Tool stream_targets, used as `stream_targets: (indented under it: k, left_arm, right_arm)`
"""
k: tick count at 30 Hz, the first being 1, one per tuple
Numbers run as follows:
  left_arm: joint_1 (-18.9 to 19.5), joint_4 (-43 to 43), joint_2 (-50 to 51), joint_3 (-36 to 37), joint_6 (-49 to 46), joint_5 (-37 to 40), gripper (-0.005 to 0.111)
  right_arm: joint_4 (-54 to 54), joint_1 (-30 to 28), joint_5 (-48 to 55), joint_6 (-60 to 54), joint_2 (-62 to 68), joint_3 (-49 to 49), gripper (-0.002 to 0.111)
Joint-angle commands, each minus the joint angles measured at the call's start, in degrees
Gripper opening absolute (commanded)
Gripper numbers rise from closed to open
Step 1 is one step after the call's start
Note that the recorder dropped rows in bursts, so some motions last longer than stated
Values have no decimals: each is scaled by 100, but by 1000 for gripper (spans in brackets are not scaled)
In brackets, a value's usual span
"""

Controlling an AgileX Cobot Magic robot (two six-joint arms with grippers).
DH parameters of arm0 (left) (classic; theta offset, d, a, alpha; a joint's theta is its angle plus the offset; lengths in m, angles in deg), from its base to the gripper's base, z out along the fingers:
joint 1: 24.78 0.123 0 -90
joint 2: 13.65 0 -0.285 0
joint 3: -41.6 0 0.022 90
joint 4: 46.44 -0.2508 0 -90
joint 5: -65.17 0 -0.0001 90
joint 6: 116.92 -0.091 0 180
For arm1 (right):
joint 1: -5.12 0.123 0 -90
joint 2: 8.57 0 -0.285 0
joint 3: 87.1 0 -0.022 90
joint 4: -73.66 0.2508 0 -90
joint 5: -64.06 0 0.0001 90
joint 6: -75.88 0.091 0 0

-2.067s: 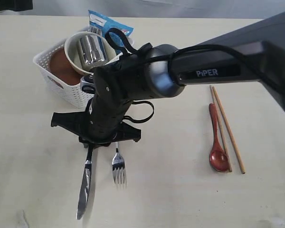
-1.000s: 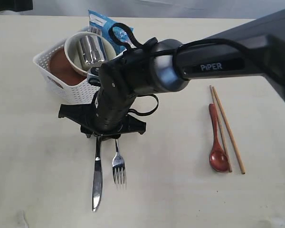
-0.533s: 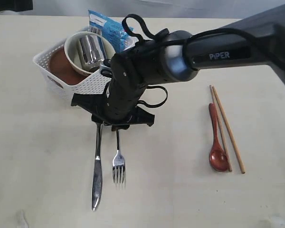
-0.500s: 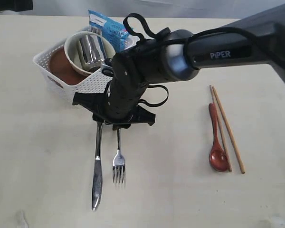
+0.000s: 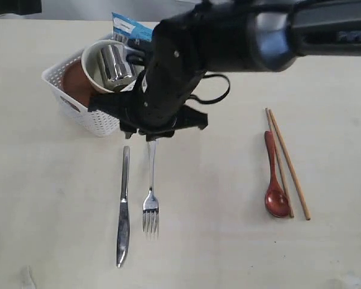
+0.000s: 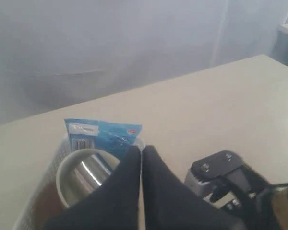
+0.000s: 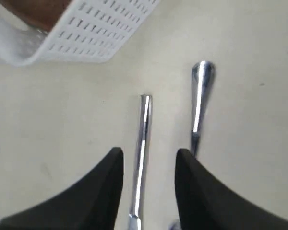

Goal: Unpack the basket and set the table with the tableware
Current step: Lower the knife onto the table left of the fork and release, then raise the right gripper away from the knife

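Observation:
I can see the steel cup inside the cream bowl (image 5: 94, 67), so next I take the cup (image 5: 116, 65) out with my right gripper before my left gripper comes in for the bowl.
The white basket (image 5: 78, 111) stands at the back left. It holds the cream bowl (image 5: 91, 72) with the steel cup (image 5: 114, 63) inside, the reddish-brown plate (image 5: 75, 84) and a blue packet (image 5: 132, 27). Knife (image 5: 123, 208) and fork (image 5: 150, 201) lie side by side on the table (image 5: 48, 198). Spoon (image 5: 275, 180) and chopsticks (image 5: 289, 165) lie to the right. My right gripper (image 5: 147, 133) hangs open just above the cutlery handles, holding nothing; the knife handle (image 7: 143, 129) shows between its fingers and the fork handle (image 7: 200, 91) beside them. My left gripper (image 6: 141, 149) is shut and empty, in the air left of the basket (image 6: 62, 167).
The right arm (image 5: 240, 36) reaches across from the upper right and hides the basket's right end. The basket's perforated wall (image 7: 86, 33) is close ahead of the right fingers. Bare tabletop (image 5: 216, 241) lies between the fork and the spoon.
The right gripper let go of the knife, which now lies straight beside the fork. The gripper has risen and moved back towards the basket.

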Motion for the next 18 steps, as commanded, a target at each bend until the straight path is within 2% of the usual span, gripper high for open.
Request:
stream_targets:
  k: [1,4,8,13,18]
  left_arm:
    - [-20,-93,-37,22,-38,172,1]
    - [-20,-93,-1,36,9,212,1]
    - [-20,-93,351,36,284,46,5]
    - [-20,-104,1113,36,325,-614,30]
    - [-20,-83,1792,36,668,-1276,52]
  right_arm:
    - [-1428,-183,1182,127,-775,-12,36]
    - [-2149,-419,1728,184,-1179,-2,36]
    - [-2657,-786,1768,-83,-1520,93,36]
    - [-2658,-1216,1503,-636,-1692,195,36]
    - [-2400,-1381,573,-1368,-1701,195,36]
